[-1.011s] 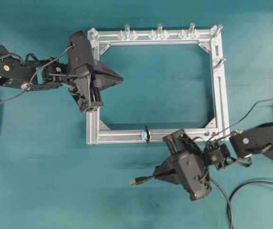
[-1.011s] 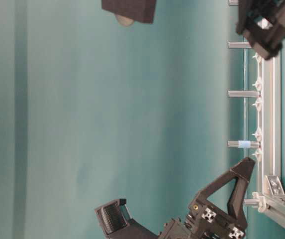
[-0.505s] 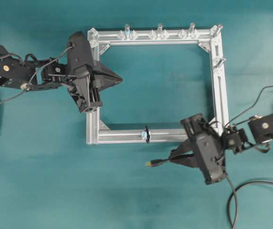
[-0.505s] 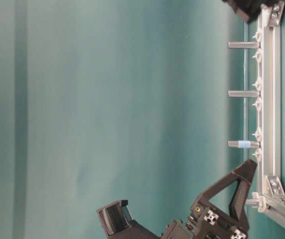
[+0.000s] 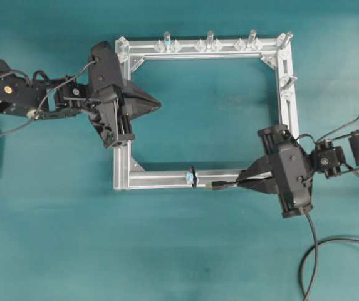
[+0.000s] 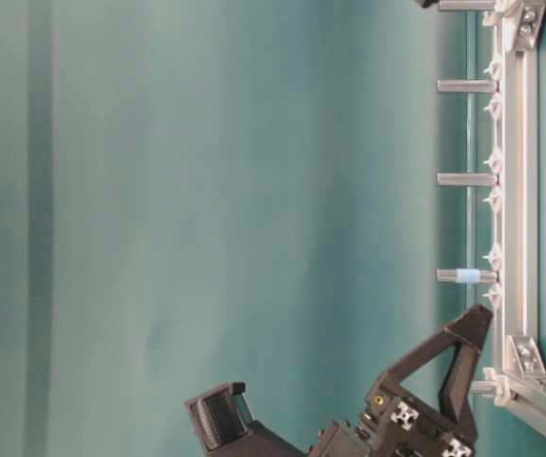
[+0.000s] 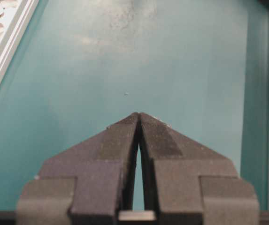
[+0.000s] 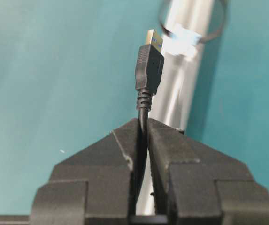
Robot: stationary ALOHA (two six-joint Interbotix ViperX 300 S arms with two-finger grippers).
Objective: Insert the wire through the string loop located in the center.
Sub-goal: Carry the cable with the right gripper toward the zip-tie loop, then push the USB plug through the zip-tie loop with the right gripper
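Observation:
The plug's brassy tip (image 5: 208,185) aims past the string loop's near side. Next, my right gripper moves the plug inward to face the loop's opening (image 5: 193,174) before pushing through.
My right gripper (image 5: 243,183) is shut on the wire (image 5: 228,184) just behind its slim black plug (image 8: 149,69). The brassy tip (image 5: 208,185) points left along the silver frame's near bar (image 5: 160,178), a short way right of the string loop (image 5: 193,177). In the right wrist view the loop (image 8: 193,23) with its pale fitting stands just beyond and right of the plug tip. The wire trails off toward the near edge, in front of the right arm (image 5: 311,251). My left gripper (image 5: 159,104) is shut and empty, over the frame's left side (image 7: 139,115).
The square silver frame (image 5: 289,125) carries upright silver pegs (image 5: 210,40) along its far bar and right bar. One peg has a blue band (image 6: 468,275). The teal table surface (image 5: 204,113) surrounds the frame.
My right gripper has moved up and to the right with the wire, swinging the plug from below the frame onto the near bar, close to the loop. The left arm has not moved.

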